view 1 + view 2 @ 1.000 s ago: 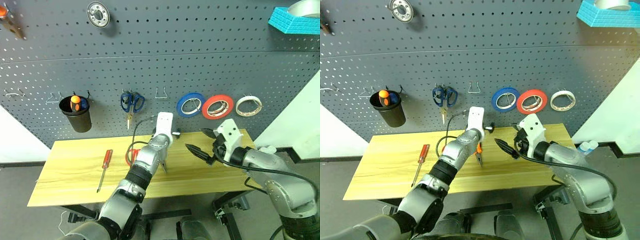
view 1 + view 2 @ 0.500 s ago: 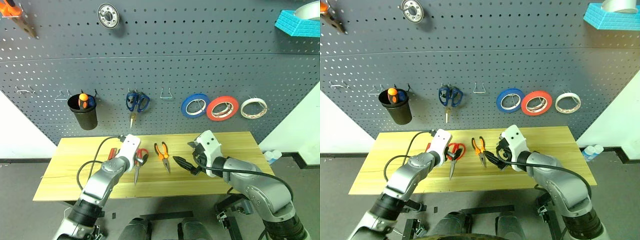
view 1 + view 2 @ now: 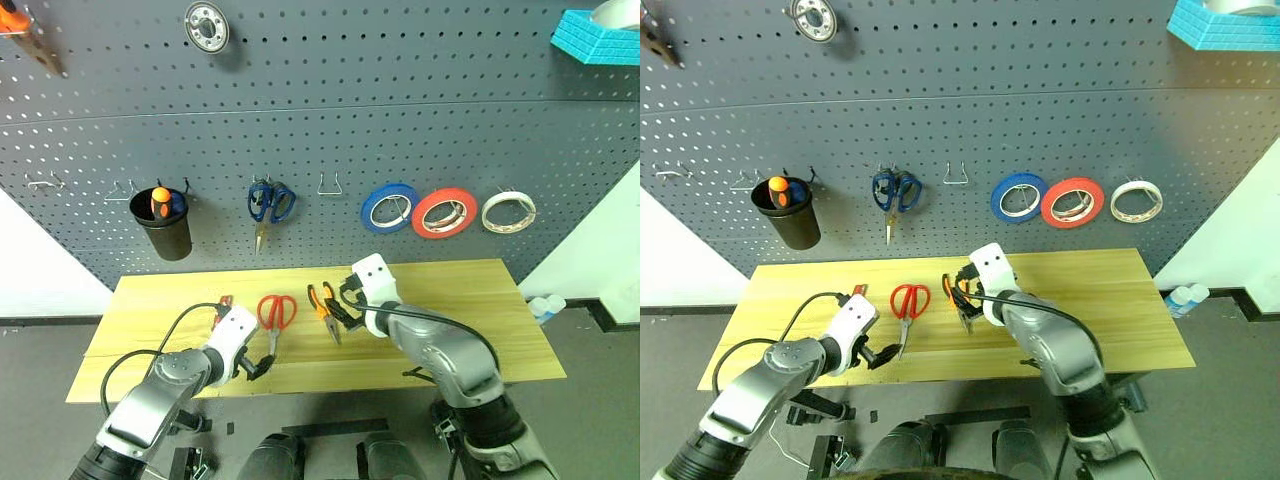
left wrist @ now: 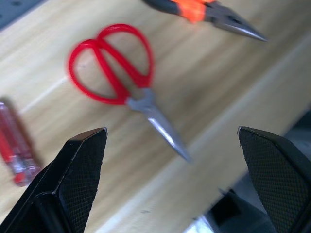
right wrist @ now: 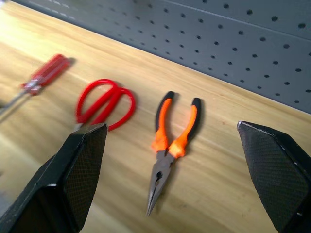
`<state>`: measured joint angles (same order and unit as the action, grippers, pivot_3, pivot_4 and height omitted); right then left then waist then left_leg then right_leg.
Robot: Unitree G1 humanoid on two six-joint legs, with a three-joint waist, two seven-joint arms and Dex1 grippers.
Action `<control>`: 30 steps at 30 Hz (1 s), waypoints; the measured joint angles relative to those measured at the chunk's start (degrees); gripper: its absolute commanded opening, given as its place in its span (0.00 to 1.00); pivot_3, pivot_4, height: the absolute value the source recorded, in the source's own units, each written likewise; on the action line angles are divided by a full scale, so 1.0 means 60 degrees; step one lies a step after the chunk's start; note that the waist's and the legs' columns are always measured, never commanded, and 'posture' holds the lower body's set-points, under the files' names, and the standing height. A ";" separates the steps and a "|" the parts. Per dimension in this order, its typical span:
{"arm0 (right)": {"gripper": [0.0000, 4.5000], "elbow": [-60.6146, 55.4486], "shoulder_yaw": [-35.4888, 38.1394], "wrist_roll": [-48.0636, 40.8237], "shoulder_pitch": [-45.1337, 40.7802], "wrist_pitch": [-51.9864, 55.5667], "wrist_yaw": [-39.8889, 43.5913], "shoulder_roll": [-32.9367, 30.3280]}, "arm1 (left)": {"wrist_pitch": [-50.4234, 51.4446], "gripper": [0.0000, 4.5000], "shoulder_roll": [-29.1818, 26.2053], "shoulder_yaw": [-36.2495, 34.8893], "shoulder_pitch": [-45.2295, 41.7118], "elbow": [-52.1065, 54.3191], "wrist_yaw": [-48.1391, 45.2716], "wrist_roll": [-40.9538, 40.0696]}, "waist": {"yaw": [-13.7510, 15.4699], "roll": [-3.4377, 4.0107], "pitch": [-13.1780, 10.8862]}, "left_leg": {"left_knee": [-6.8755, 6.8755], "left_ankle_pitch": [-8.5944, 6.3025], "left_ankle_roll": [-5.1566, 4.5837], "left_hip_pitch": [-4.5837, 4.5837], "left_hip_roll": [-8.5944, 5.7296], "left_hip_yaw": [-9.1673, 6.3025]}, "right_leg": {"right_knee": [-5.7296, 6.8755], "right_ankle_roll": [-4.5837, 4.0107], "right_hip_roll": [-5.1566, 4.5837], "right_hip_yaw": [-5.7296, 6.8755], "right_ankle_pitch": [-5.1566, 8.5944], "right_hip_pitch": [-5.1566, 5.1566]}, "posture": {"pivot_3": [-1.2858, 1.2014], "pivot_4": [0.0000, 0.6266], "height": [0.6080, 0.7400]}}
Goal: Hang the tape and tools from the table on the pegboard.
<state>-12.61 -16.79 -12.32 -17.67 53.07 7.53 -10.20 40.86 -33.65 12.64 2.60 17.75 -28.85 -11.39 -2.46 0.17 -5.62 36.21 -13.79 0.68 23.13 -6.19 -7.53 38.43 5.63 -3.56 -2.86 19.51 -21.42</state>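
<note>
The pliers (image 3: pixel 326 314)' orange-and-black handles (image 3: pixel 316 299) spread out wider than the pliers' slim jaws, so the pliers will catch on the wire hook with their jaws down when the robot lowers them.
On the light wood table (image 3: pixel 460 320) lie red-handled scissors (image 3: pixel 275 312), orange-and-black pliers (image 5: pixel 172 141) and a red-handled screwdriver (image 4: pixel 14 145), partly hidden behind my left arm in the eye views. My left gripper (image 3: pixel 260 365) hovers open by the near table edge, just short of the scissors' blade tip (image 4: pixel 167 141). My right gripper (image 3: pixel 338 305) is open directly over the pliers (image 3: pixel 325 305), with nothing between its fingers. The red-orange tape (image 3: pixel 443 212) hangs on the dark grey pegboard (image 3: pixel 400 120).
On the pegboard hang blue-handled scissors (image 3: pixel 268 203), a black cup (image 3: pixel 162 225) with an orange-handled tool, a blue roll (image 3: pixel 388 207), a whitish roll (image 3: pixel 508 211) and a bare wire hook (image 3: pixel 331 186). A bright blue bin (image 3: pixel 600 40) sits at the top right.
My left gripper has drawn back from mid-table to the near edge, uncovering the scissors. My right gripper has swung left and down over the pliers. Both stay open.
</note>
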 measured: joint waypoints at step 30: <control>0.99 0.5904 -0.0221 0.2093 -0.2063 -0.3123 0.0323 0.1828 | -0.1000 1.00 -0.0365 -0.2732 0.2251 0.2448 -0.1619 -0.1771 | -0.0005 0.0002 -0.0796 | -0.0040 0.0000 0.0001 0.0009 0.0004 0.0005 | -0.0014 -0.0015 0.0001 -0.0002 0.0007 -0.0030 | 0.52 0.35 0.82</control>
<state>22.81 -18.12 0.24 -30.05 34.33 9.47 0.77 34.86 -35.84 -3.75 16.11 32.44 -38.57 -22.01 -2.49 0.18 -10.40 35.97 -13.78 0.68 23.19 -6.17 -7.50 38.35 5.54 -3.55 -2.87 19.55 -21.60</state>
